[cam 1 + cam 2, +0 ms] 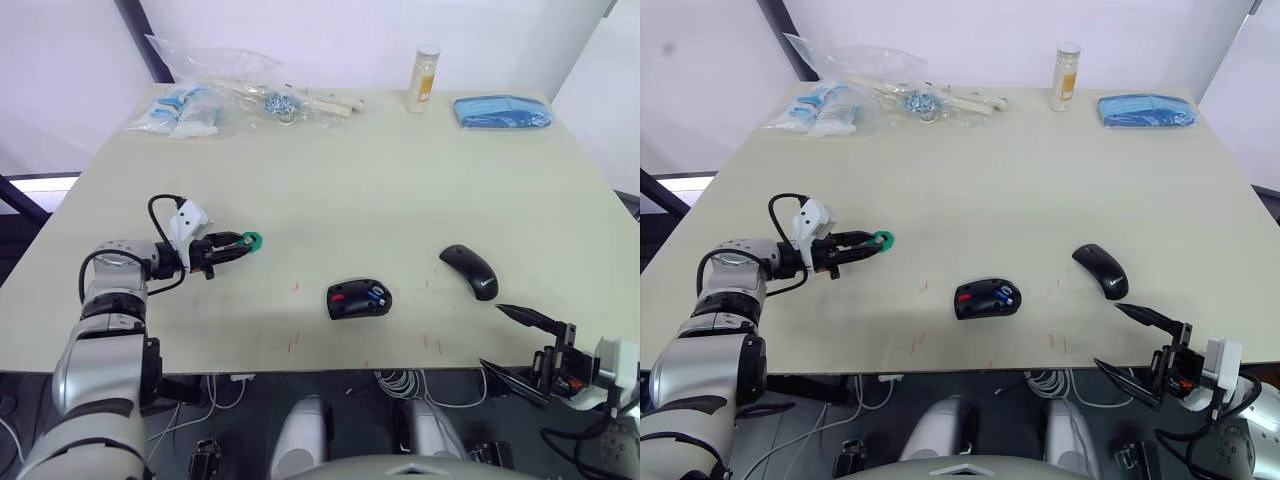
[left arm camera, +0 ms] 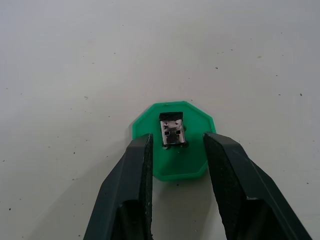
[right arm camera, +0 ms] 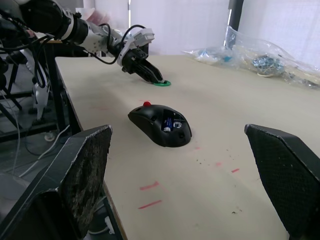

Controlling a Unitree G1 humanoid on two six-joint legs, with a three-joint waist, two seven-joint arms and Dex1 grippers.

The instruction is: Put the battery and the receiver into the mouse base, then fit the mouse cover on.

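The receiver (image 2: 172,130) sits clear of the green disc's raised rim (image 2: 146,117), so when I lift, the receiver will come loose and leave the disc behind.
The black mouse base (image 1: 358,299) with its red scroll wheel lies near the table's front middle, and the blue battery (image 1: 376,294) sits in its compartment. The glossy black mouse cover (image 1: 469,270) rests on the table to its right. At the left, the small metal receiver (image 2: 172,132) lies flat on a green disc (image 2: 145,120). My left gripper (image 2: 175,142) is open, its fingertips on either side of the receiver without touching it. My right gripper (image 1: 490,335) hangs open at the table's front right edge, holding nothing.
Clear plastic bags of parts (image 1: 200,100) lie at the back left. A small bottle (image 1: 423,78) and a blue cloth (image 1: 502,111) stand at the back right. Faint red marks dot the table (image 1: 400,190) around the mouse base.
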